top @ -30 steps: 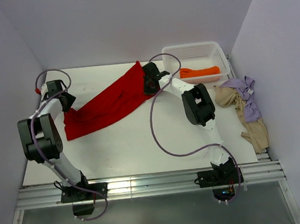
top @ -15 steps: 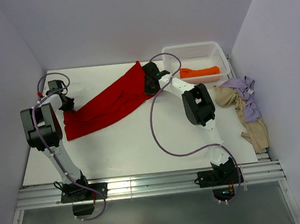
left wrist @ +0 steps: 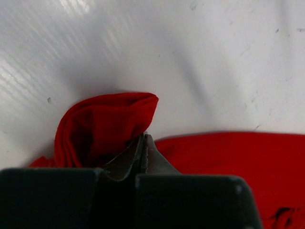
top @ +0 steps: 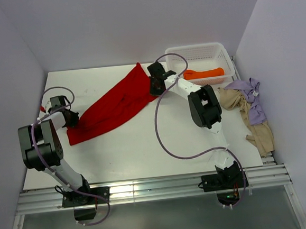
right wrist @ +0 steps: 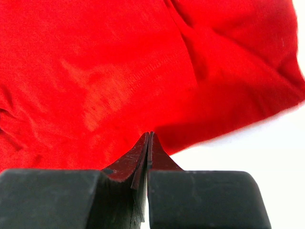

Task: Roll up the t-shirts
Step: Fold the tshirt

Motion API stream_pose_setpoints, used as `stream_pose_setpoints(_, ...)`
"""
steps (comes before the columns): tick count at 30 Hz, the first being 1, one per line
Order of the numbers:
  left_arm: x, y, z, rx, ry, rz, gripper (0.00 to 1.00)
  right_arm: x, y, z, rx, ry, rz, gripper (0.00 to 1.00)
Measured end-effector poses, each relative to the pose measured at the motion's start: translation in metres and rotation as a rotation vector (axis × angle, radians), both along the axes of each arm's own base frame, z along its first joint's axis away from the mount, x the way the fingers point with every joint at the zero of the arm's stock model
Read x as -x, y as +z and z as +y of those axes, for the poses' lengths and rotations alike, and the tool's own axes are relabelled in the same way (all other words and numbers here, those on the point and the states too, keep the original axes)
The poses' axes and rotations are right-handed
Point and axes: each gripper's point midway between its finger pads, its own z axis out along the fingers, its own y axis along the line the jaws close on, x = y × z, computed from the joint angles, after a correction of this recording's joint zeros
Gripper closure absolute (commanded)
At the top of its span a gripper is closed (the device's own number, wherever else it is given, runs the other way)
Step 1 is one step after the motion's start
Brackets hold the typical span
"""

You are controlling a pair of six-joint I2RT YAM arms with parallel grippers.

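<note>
The red t-shirt is lying in a diagonal band (top: 113,108), so my left gripper should swing its near end (top: 77,136) toward me while my right gripper keeps hold of the t-shirt's far edge.
The red t-shirt (top: 112,104) lies stretched out in a diagonal band across the table, from near left to far middle. My left gripper (top: 71,119) is shut on its near-left end. In the left wrist view the shut fingertips (left wrist: 144,137) pinch a bunched fold of the red cloth (left wrist: 102,125). My right gripper (top: 155,85) is shut at the shirt's far right edge. In the right wrist view its tips (right wrist: 149,134) meet at the edge of the red cloth (right wrist: 95,71). The orange t-shirt (top: 204,73) lies in the basket. The lilac t-shirt (top: 253,100) and the beige t-shirt (top: 257,130) lie crumpled at the right.
The white mesh basket (top: 197,52) stands at the back right of the white table (top: 135,153). Purple cables loop from both arms over the table. Grey walls close in the left, back and right sides.
My left gripper has moved toward the near edge and down, and has shut on the shirt's left end. My right gripper has shifted slightly to the right.
</note>
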Motion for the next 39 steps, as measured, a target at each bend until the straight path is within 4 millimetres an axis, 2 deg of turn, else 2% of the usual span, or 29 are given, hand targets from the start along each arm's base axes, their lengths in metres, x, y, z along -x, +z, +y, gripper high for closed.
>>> stream_pose_setpoints(5, 0.011, -0.001, -0.009, 0.013, -0.019, -0.016, 1.00, 0.025, -0.006, -0.012, 0.013, 0.001, 0.040, 1.00)
stream_pose_setpoints(11, 0.021, -0.001, -0.028, 0.014, -0.061, -0.017, 1.00, 0.034, 0.000, -0.015, 0.005, -0.003, 0.038, 1.00)
stream_pose_setpoints(18, 0.026, -0.002, -0.034, 0.027, -0.074, -0.025, 1.00, 0.036, 0.000, -0.012, -0.005, -0.009, 0.043, 1.00)
stream_pose_setpoints(25, 0.037, -0.002, -0.054, 0.053, -0.119, -0.026, 1.00, 0.024, -0.014, -0.006, 0.003, -0.017, 0.058, 1.00)
stream_pose_setpoints(29, 0.051, -0.002, -0.078, 0.075, -0.159, -0.016, 1.00, 0.014, -0.013, -0.001, 0.006, -0.021, 0.050, 1.00)
stream_pose_setpoints(36, 0.074, -0.003, -0.153, 0.124, -0.316, 0.014, 1.00, 0.013, -0.014, -0.003, 0.009, -0.024, 0.056, 1.00)
stream_pose_setpoints(39, 0.085, -0.003, -0.177, 0.142, -0.369, 0.021, 1.00, 0.012, -0.014, -0.004, 0.006, -0.024, 0.058, 1.00)
